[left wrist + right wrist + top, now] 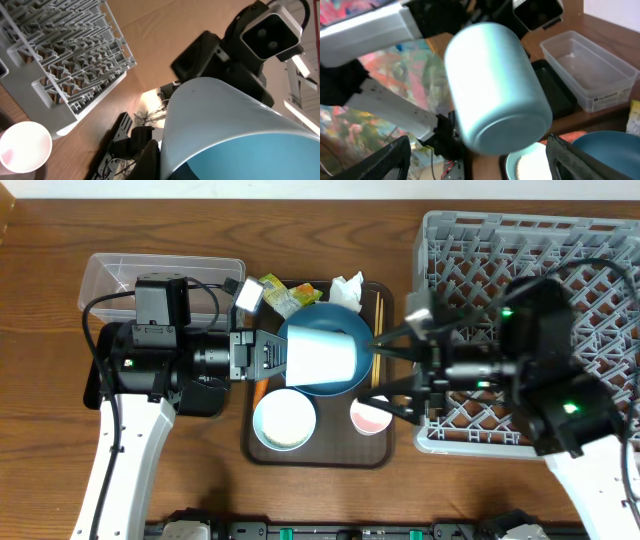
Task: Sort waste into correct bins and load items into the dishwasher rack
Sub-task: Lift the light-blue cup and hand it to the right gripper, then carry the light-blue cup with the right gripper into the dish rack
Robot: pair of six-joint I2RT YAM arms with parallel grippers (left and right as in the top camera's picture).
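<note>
The cup is in my left gripper, held by its rim (292, 356), far from the dishwasher rack. So my right gripper should take the cup's base (351, 359) and put the cup in the rack.
My left gripper (275, 352) is shut on the rim of a cup (322, 352), pale outside and blue inside, held on its side above the dark-blue plate (345, 385). In the left wrist view one finger (146, 155) presses the cup's (220, 125) outer wall. My right gripper (381, 373) is open, facing the cup's base. In the right wrist view the cup (495, 85) hangs between and ahead of the spread fingers (385, 160), with gaps on both sides. The grey dishwasher rack (520, 240) lies under the right arm.
The brown serving tray (320, 455) holds a white bowl (285, 420), a pink-inside cup (368, 417), chopsticks (379, 315), a tissue (348, 288), a wrapper (280, 295) and a carrot (260, 390). The clear tub (120, 275) and black tray (555, 90) sit at the left.
</note>
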